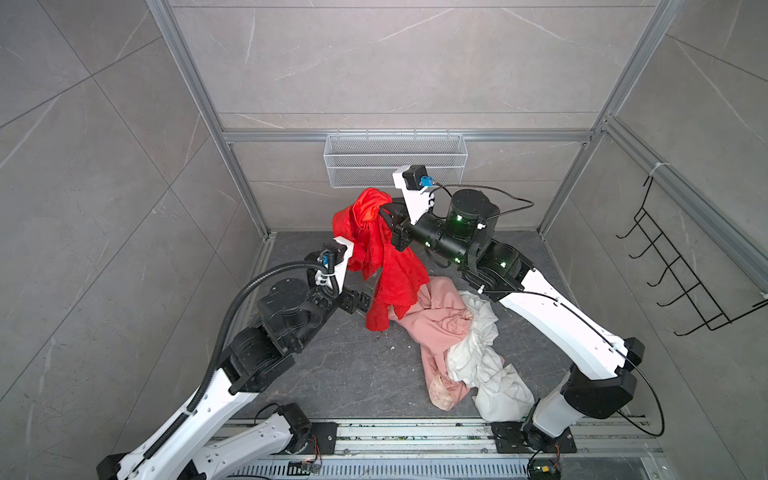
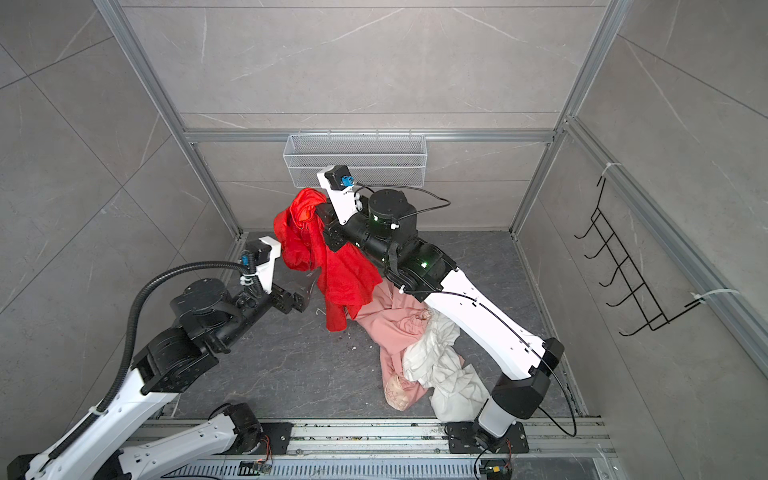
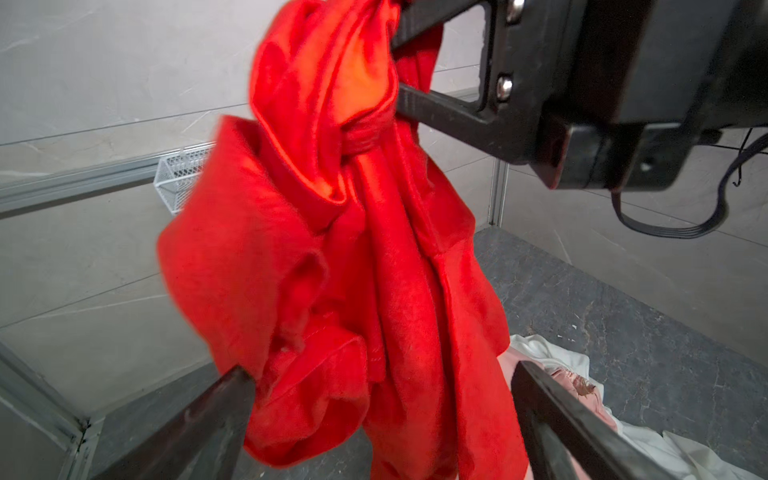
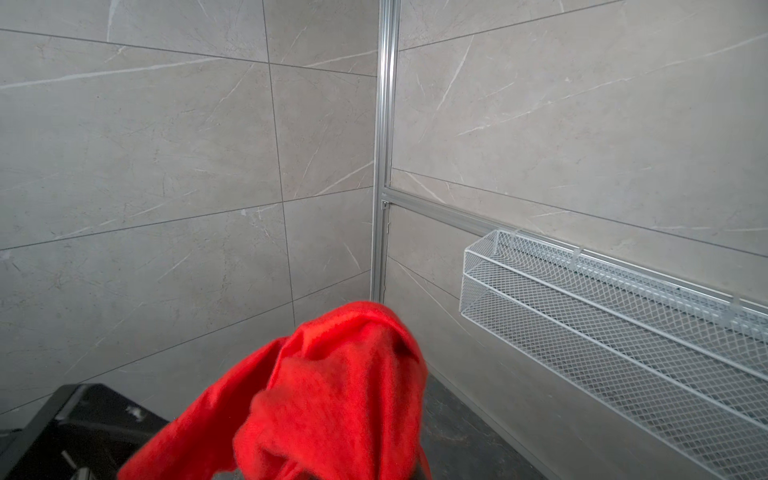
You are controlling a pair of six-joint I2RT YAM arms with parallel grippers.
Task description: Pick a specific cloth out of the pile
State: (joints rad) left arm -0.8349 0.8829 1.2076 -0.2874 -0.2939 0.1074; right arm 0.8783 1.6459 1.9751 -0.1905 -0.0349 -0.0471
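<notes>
I need to raise my left gripper, now low beside the red cloth's loose folds (image 1: pixel 389 292), to the bunched top (image 1: pixel 371 214) and take the cloth from my right gripper.
My right gripper (image 1: pixel 381 210) is raised near the back wall and shut on the top of the red cloth (image 1: pixel 388 266), which hangs from it in long folds. In the left wrist view its black fingers (image 3: pixel 440 112) pinch a bunched fold of the cloth (image 3: pixel 374 257). My left gripper (image 1: pixel 360 302) stands open, lower than my right gripper, in front of the hanging cloth's loose folds, jaws wide apart with the red fabric beyond their tips. The pile on the floor is a pale pink cloth (image 1: pixel 440 324) and a white ruffled cloth (image 1: pixel 482 361). In the right wrist view the cloth (image 4: pixel 340 395) hides the jaws.
A white mesh basket (image 1: pixel 395 160) hangs on the back wall, just behind the raised right gripper. A black wire rack (image 1: pixel 681 266) is fixed to the right wall. Aluminium frame posts stand at the back corners, and a metal rail (image 1: pixel 415 436) runs along the front.
</notes>
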